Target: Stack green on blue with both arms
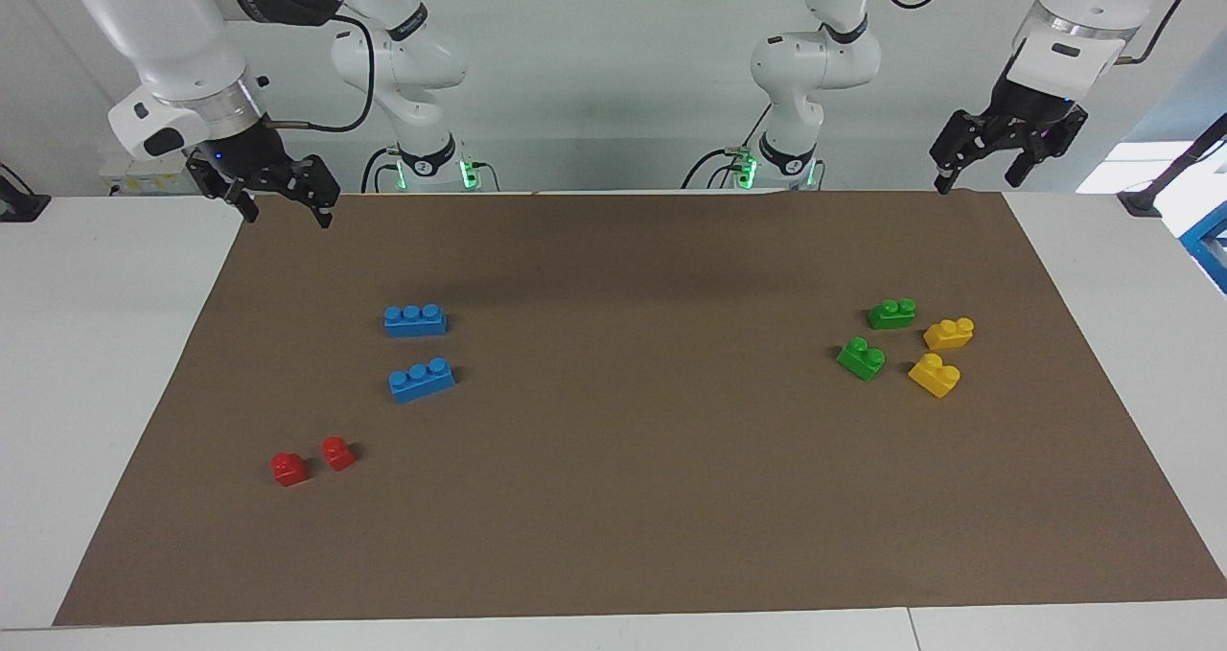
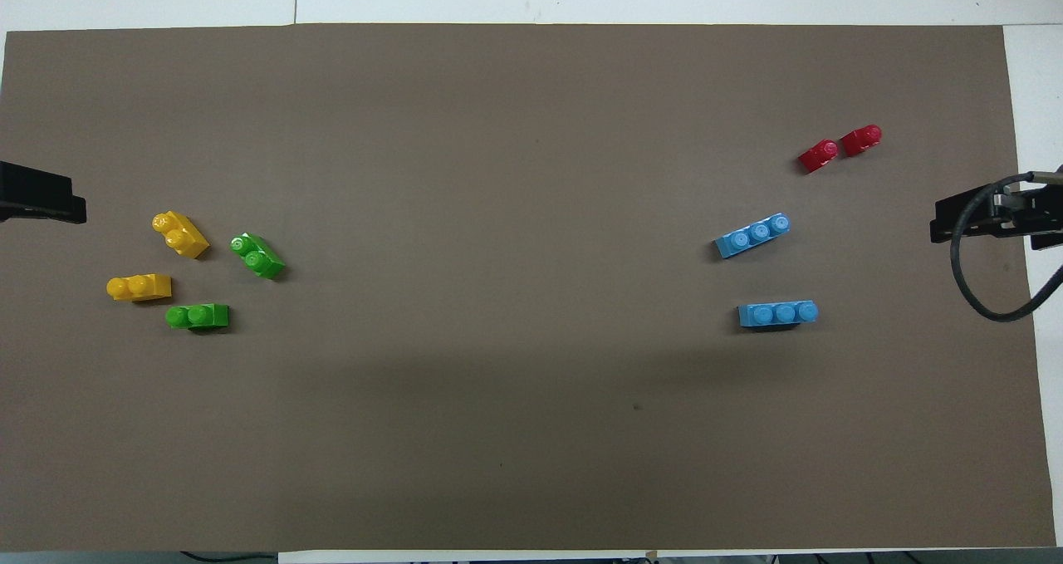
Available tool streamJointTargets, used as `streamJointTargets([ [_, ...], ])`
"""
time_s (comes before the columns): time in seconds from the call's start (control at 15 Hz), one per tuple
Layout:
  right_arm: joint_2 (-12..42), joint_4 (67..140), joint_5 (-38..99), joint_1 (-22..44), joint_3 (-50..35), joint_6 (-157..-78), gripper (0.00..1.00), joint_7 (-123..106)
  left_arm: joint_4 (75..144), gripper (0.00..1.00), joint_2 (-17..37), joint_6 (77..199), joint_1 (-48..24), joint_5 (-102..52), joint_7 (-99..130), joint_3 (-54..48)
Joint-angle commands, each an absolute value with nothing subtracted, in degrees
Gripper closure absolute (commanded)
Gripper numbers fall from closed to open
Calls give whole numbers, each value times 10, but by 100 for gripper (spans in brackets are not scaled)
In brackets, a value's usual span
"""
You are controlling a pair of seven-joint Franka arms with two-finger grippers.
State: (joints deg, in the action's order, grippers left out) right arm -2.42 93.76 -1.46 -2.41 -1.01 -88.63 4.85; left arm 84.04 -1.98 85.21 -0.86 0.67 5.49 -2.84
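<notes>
My gripper will leave a blue end stud showing when it stacks the tilted green brick (image 2: 258,256), because the blue brick (image 2: 753,235) is longer than the green brick.
Two green two-stud bricks (image 1: 891,313) (image 1: 861,358) lie on the brown mat toward the left arm's end; they also show in the overhead view (image 2: 198,316) (image 2: 257,255). Two long blue three-stud bricks (image 1: 415,319) (image 1: 422,380) lie toward the right arm's end, and show in the overhead view (image 2: 778,313) (image 2: 752,236). My left gripper (image 1: 978,179) hangs open and empty over the mat's side edge at its own end. My right gripper (image 1: 285,212) hangs open and empty over the mat's side edge at its end. Both are well apart from the bricks.
Two yellow two-stud bricks (image 1: 949,333) (image 1: 935,375) lie beside the green ones. Two small red bricks (image 1: 289,469) (image 1: 337,453) lie farther from the robots than the blue ones. The brown mat (image 1: 613,517) covers most of the white table.
</notes>
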Motion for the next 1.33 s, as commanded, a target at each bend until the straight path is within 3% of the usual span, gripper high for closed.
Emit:
streamJointTargets([
  [0.0, -37, 950, -10, -28, -11, -881, 0, 40, 842, 0, -20, 859, -7, 11, 47, -27],
  [0.67, -45, 950, -10, -25, -11, -885, 0, 45, 893, 0, -39, 888, -6, 10, 46, -27],
  [1.27, 0, 954, 31, -29, -11, -917, 5, 442, 976, 0, -80, 911, -8, 5, 55, -27],
])
